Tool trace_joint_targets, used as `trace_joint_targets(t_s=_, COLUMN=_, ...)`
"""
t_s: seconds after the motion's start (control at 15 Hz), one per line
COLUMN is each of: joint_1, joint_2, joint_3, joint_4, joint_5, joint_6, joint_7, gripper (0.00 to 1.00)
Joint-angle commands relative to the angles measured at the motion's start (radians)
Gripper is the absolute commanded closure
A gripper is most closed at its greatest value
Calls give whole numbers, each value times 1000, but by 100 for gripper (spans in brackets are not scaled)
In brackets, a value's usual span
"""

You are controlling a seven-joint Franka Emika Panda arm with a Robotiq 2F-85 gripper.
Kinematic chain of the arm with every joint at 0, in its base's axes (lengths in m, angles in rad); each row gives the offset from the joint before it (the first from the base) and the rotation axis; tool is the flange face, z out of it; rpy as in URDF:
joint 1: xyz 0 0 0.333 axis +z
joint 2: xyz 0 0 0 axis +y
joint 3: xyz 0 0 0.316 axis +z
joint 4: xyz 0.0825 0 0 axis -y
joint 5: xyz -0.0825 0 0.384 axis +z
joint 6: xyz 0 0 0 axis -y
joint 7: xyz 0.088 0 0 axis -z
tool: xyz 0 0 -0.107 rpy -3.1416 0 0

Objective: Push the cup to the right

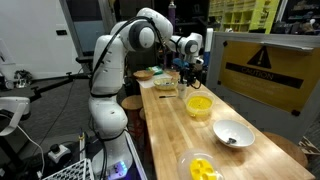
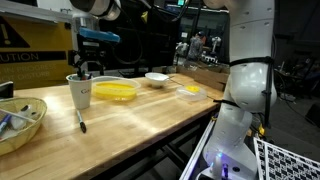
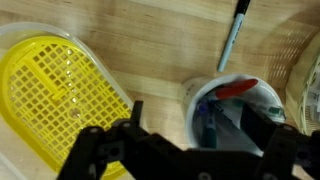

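Observation:
The white mug [image 3: 232, 112] will take the pens [image 3: 235, 89] along in place when I push it, because they lean low inside the white mug's rim.
The yellow colander [image 1: 199, 105] stands on the wooden table, wide and bowl-like. It also shows in an exterior view [image 2: 115, 92] and at the left of the wrist view [image 3: 55, 95], where its inside looks like a grid. My gripper [image 2: 88, 68] hangs above a white mug of pens [image 2: 79, 91], just beside the colander and apart from it. In the wrist view the gripper [image 3: 195, 125] is open, with its dark fingers either side of the mug [image 3: 250, 100]. It holds nothing. The gripper also shows in an exterior view [image 1: 188, 68].
A grey-white bowl [image 1: 232, 133] and a clear bowl with yellow pieces [image 1: 203, 168] sit beyond the colander. A wicker basket [image 2: 20, 120] stands by the mug. A loose pen [image 2: 80, 122] lies on the table [image 2: 150, 120]. A yellow-black warning board [image 1: 265, 65] lines one edge.

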Motion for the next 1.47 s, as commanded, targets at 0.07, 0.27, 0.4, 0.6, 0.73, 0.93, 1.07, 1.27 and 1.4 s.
trace_joint_targets(t_s=0.07, joint_1=-2, joint_2=-3, joint_3=-9, joint_4=0, joint_5=25, joint_6=9, joint_7=10, gripper=0)
trace_joint_targets(t_s=0.27, joint_1=-1, joint_2=-3, joint_3=-10, joint_4=-1, joint_5=25, joint_6=10, joint_7=12, gripper=0)
trace_joint_targets(t_s=0.4, joint_1=0, joint_2=-3, joint_3=-9, joint_4=-1, joint_5=25, joint_6=10, joint_7=13, gripper=0)
trace_joint_targets(t_s=0.6, joint_1=0, joint_2=-5, joint_3=-9, joint_4=-2, joint_5=23, joint_6=10, joint_7=14, gripper=19)
trace_joint_targets(t_s=0.73, joint_1=0, joint_2=-6, joint_3=-9, joint_4=-3, joint_5=23, joint_6=11, joint_7=13, gripper=34)
trace_joint_targets(t_s=0.93, joint_1=1, joint_2=-8, joint_3=-9, joint_4=-4, joint_5=22, joint_6=11, joint_7=13, gripper=52)
trace_joint_targets(t_s=1.07, joint_1=1, joint_2=-8, joint_3=-9, joint_4=-4, joint_5=22, joint_6=11, joint_7=14, gripper=51)
trace_joint_targets(t_s=1.27, joint_1=2, joint_2=-9, joint_3=-9, joint_4=-4, joint_5=21, joint_6=11, joint_7=15, gripper=71)
trace_joint_targets(t_s=1.4, joint_1=3, joint_2=-10, joint_3=-9, joint_4=-3, joint_5=19, joint_6=13, joint_7=16, gripper=90)
